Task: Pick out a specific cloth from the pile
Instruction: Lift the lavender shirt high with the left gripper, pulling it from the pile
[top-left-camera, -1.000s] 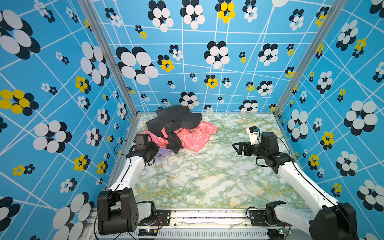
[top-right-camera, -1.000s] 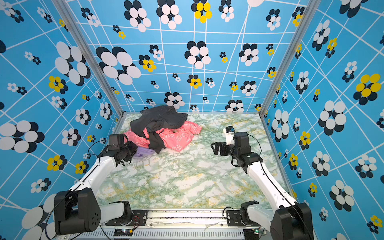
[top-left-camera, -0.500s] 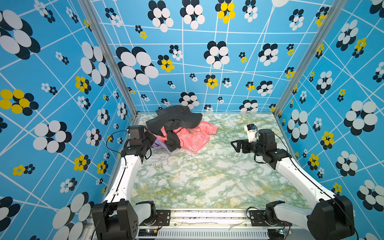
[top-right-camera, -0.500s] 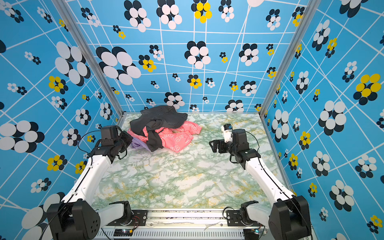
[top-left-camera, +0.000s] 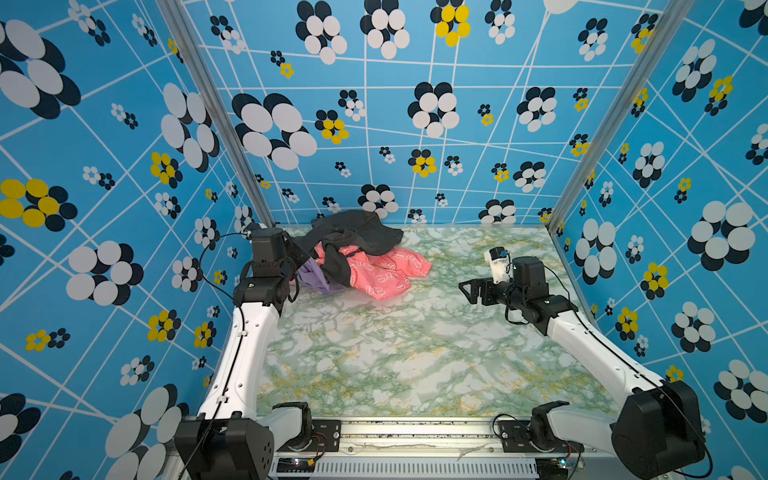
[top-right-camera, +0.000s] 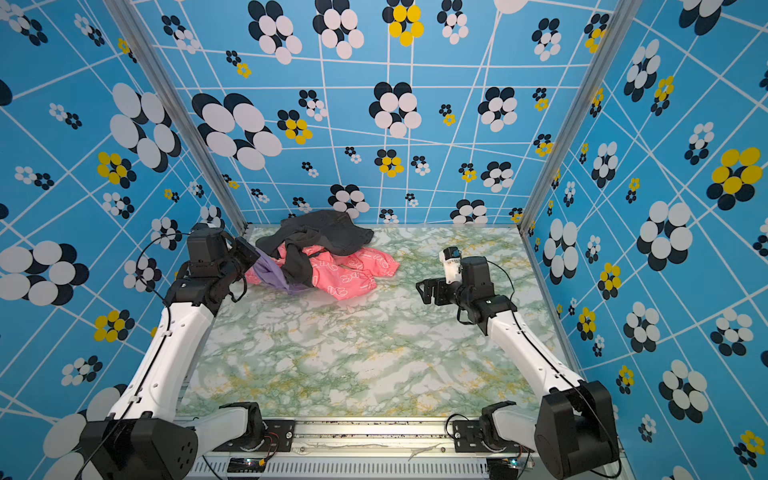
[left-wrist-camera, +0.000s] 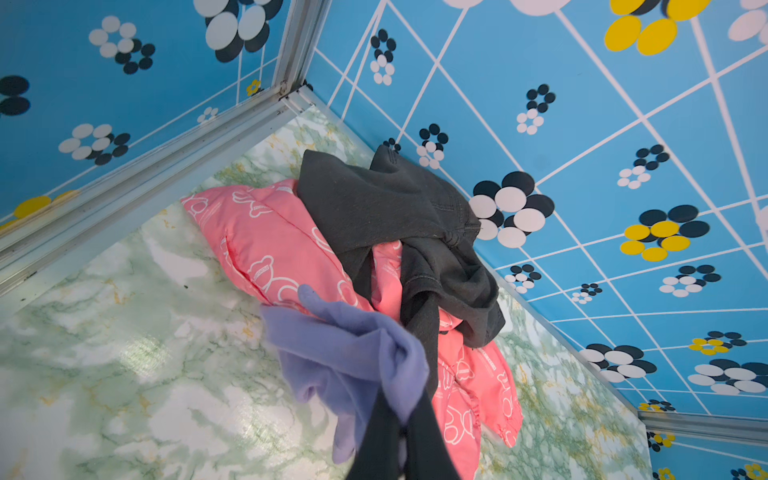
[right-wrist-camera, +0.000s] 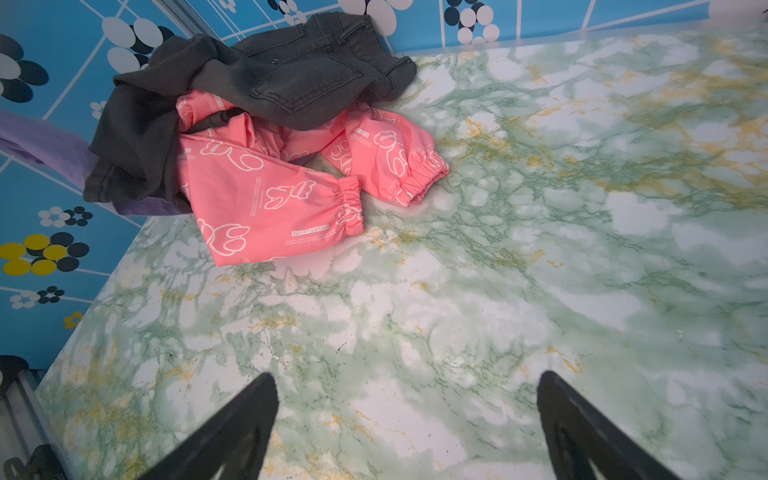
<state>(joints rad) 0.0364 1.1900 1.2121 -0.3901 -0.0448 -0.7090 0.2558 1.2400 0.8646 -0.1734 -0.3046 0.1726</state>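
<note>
The fingers of my left gripper hold only the lavender cloth's fold (left-wrist-camera: 402, 357), so I should keep pulling the cloth up high and only then lower it onto the open marble (top-left-camera: 440, 292).
The pile sits at the back left of the marble table: a dark grey garment (top-left-camera: 357, 235) lies over a coral-pink one with white print (top-left-camera: 386, 270). The lavender cloth (left-wrist-camera: 345, 345) hangs raised from the pile's left side, its far end tucked under the dark garment. My left gripper (left-wrist-camera: 400, 432) is shut on a bunched fold of that cloth; in both top views it (top-left-camera: 300, 261) hovers beside the left wall, with the cloth (top-right-camera: 270, 272) stretched towards the pile. My right gripper (right-wrist-camera: 405, 378) is open and holds nothing; it (top-left-camera: 467, 289) hangs above the table, well right of the pile.
The left wall (top-left-camera: 216, 232) and its metal corner post (left-wrist-camera: 291, 62) stand close behind my left gripper. The back wall (top-left-camera: 436, 199) touches the dark garment. Bare marble tabletop (top-left-camera: 395, 353) spreads across the middle and front.
My left gripper has risen and moved back towards the left corner, drawing the lavender cloth up and out of the pile. The right gripper has drifted slightly towards the pile and stays open.
</note>
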